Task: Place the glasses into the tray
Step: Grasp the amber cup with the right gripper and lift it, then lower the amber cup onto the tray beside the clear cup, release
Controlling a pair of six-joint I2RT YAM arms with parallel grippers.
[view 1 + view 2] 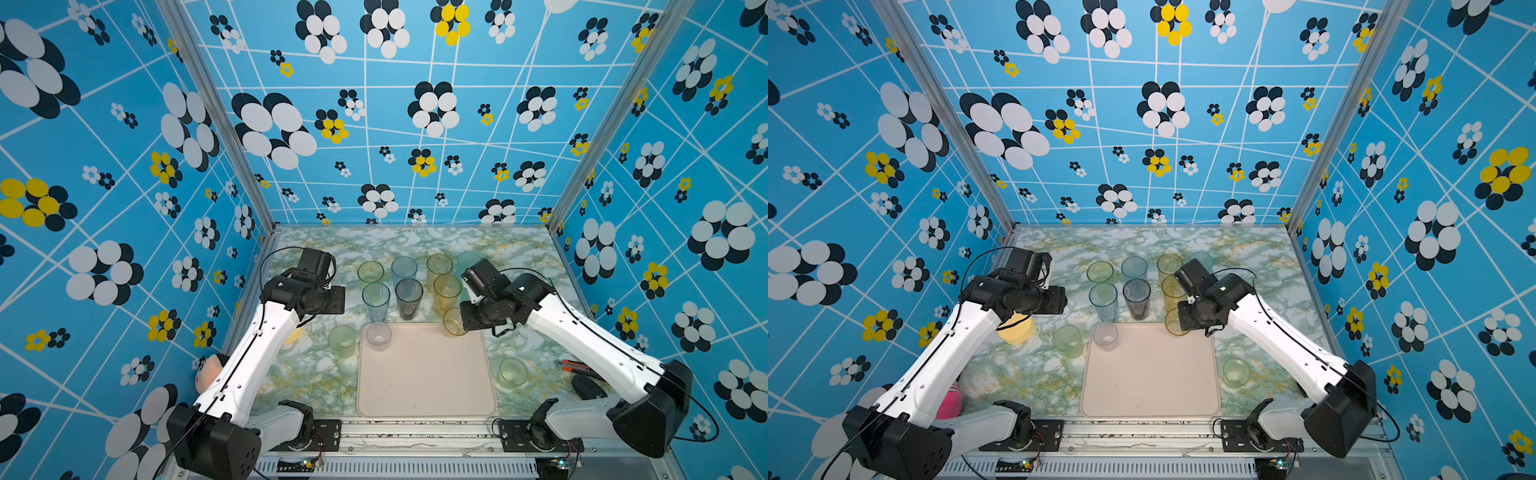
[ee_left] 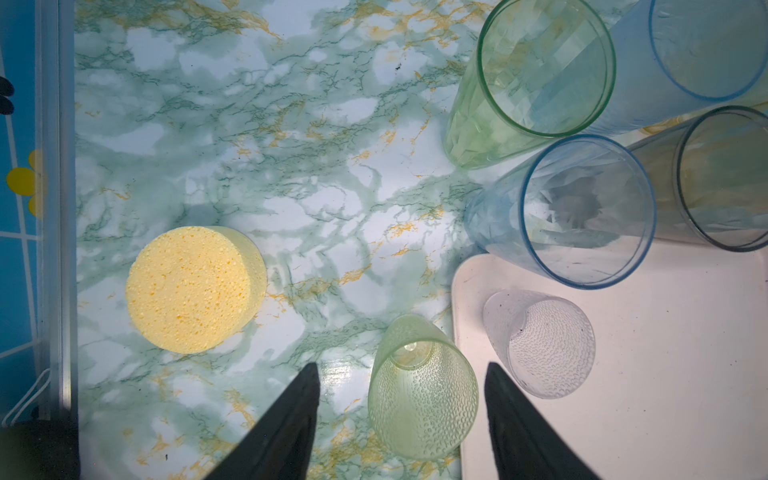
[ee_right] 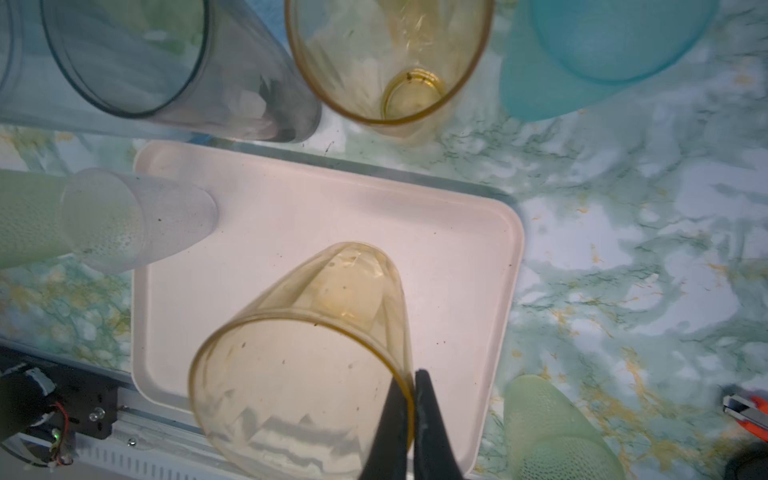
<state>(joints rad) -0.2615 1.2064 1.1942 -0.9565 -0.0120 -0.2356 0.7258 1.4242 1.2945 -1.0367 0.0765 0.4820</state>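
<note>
The amber glass [image 1: 453, 321] hangs with its opening up and the spot [image 1: 411, 341] beside the clear glass is free. My right gripper keeps moving there until the amber glass is standing.
The cream-pink tray [image 1: 424, 386] lies at the table's front middle. My right gripper [image 3: 413, 378] is shut on the rim wall of a short amber glass [image 3: 316, 332], which hangs tilted over the tray's far right part [image 1: 453, 322]. A short clear glass [image 1: 378, 336] stands in the tray's far left corner. My left gripper [image 2: 401, 370] is open above the table, and a short green glass [image 2: 422, 399] [image 1: 341, 340] shows between its fingers, untouched, just left of the tray. Several tall glasses [image 1: 409, 299] stand behind the tray. Another short green glass [image 1: 512, 372] stands right of it.
A round yellow sponge disc [image 2: 191, 289] lies left of the glasses, near the left wall. A pink-faced soft toy [image 1: 208, 374] sits by the left arm. An orange-and-black tool [image 1: 577, 365] and a black object [image 1: 588, 388] lie at the right, under the right arm.
</note>
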